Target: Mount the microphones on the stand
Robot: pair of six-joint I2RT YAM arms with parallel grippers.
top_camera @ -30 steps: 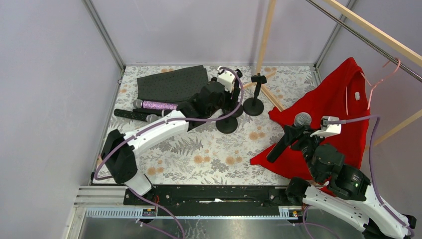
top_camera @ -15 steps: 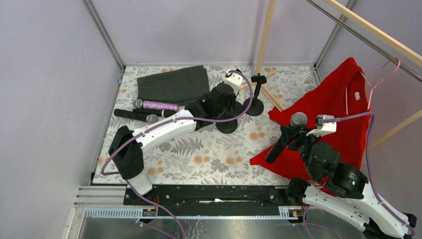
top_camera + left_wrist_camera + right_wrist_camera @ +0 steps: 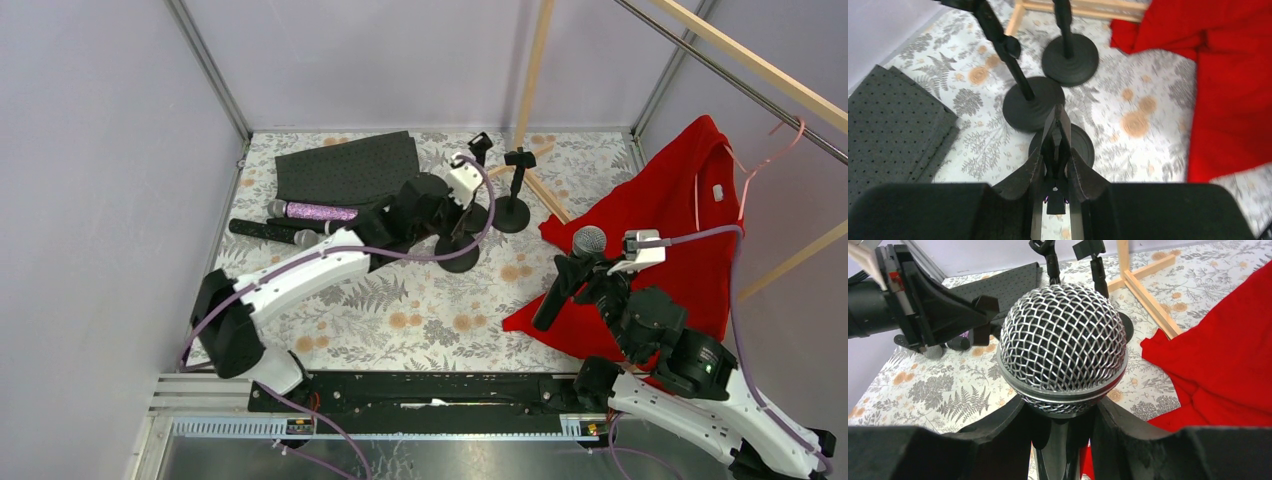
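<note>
My left gripper should pull the nearest stand into the open front (image 3: 437, 306), then open around that stand's clip for the microphone, because the nearest stand's base (image 3: 458, 257) crowds the other stands.
My right gripper (image 3: 592, 282) (image 3: 1060, 416) is shut on a black microphone (image 3: 565, 275), gripping the body just under its grey mesh head (image 3: 1063, 345), above the red cloth. My left gripper (image 3: 452, 220) (image 3: 1057, 142) is shut on the black spring clip atop the nearest stand, whose round base (image 3: 1079, 145) (image 3: 457, 252) lies below the jaws. Two more stands (image 3: 1034, 103) (image 3: 1070, 60) sit just beyond it, one (image 3: 511, 213) with its clip up. A purple glitter microphone (image 3: 315, 212) and a black microphone (image 3: 268, 231) lie at the table's left.
A grey perforated mat (image 3: 345, 168) lies at the back left. A red garment (image 3: 665, 235) covers the right side. Wooden frame bars (image 3: 540, 70) rise at the back right, beside a pink hanger (image 3: 770, 150). The floral tabletop (image 3: 420, 310) ends at a black rail in front.
The left gripper's jaws have shut on the nearest stand's clip, and that arm has shifted slightly. The right arm has carried its microphone a little to the left.
</note>
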